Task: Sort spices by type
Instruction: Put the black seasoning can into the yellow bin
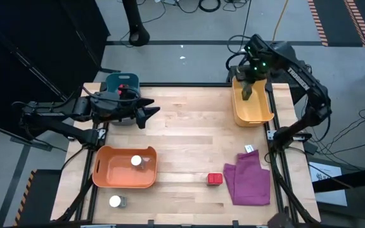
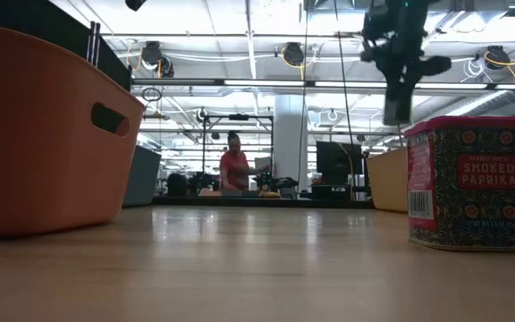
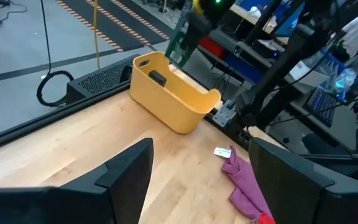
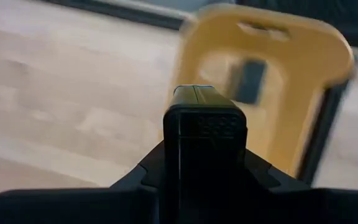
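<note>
The dark grey container (image 1: 246, 92) is hanging upright above free space on the bin's bottom next to its match. My right gripper should continue to go down until the container stands in the yellow bin.
My right gripper (image 1: 247, 87) is shut on a dark grey boxy spice container (image 4: 204, 137) and hangs over the yellow bin (image 1: 253, 107) at the far right. A second dark grey container (image 4: 247, 81) lies inside that bin. A red spice tin (image 1: 215, 179) stands on the table near the front. One clear jar with a white lid (image 1: 136, 161) sits in the orange bin (image 1: 106, 174); another jar (image 1: 115, 201) stands in front of that bin. My left gripper (image 1: 147, 114) waits open at the far left, beside the teal bin (image 1: 122, 82). My right gripper pinches the dark grey container by its two opposite sides (image 4: 173, 174), at its upper end, between the two fingers. The fingers come from above, pointing steeply down. The container (image 2: 399, 100) hangs upright below them, lifted clear above the yellow bin.
A purple cloth (image 1: 249, 178) with a white tag lies at the front right, next to the red tin. Bare wood lies in the table's middle between the bins. Beyond the table a person (image 2: 235, 170) stands far off in the room.
</note>
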Available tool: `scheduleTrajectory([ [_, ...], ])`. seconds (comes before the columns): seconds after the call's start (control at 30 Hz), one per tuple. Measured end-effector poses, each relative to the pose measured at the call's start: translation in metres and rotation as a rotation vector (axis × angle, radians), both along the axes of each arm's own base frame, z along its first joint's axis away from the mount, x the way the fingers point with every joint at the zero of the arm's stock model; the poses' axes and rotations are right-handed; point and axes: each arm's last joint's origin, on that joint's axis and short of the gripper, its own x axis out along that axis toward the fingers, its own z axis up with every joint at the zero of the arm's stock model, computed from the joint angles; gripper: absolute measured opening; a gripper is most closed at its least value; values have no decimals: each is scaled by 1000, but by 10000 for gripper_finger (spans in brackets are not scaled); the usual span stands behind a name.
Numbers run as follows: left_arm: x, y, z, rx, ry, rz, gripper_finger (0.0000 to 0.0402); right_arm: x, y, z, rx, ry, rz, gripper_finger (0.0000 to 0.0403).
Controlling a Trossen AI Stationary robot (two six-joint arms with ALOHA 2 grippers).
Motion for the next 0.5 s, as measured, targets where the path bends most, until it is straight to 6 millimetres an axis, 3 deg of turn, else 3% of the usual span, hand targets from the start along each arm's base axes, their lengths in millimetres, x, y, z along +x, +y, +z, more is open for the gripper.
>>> scheduleTrajectory([
  [0.2,0,0,1,-7,-12,2,269,-10,-13,-34,71,40,-55,96],
  [0.5,2,0,6,-4,-71,0,269,-11,-11,-104,175,102,-67,96],
])
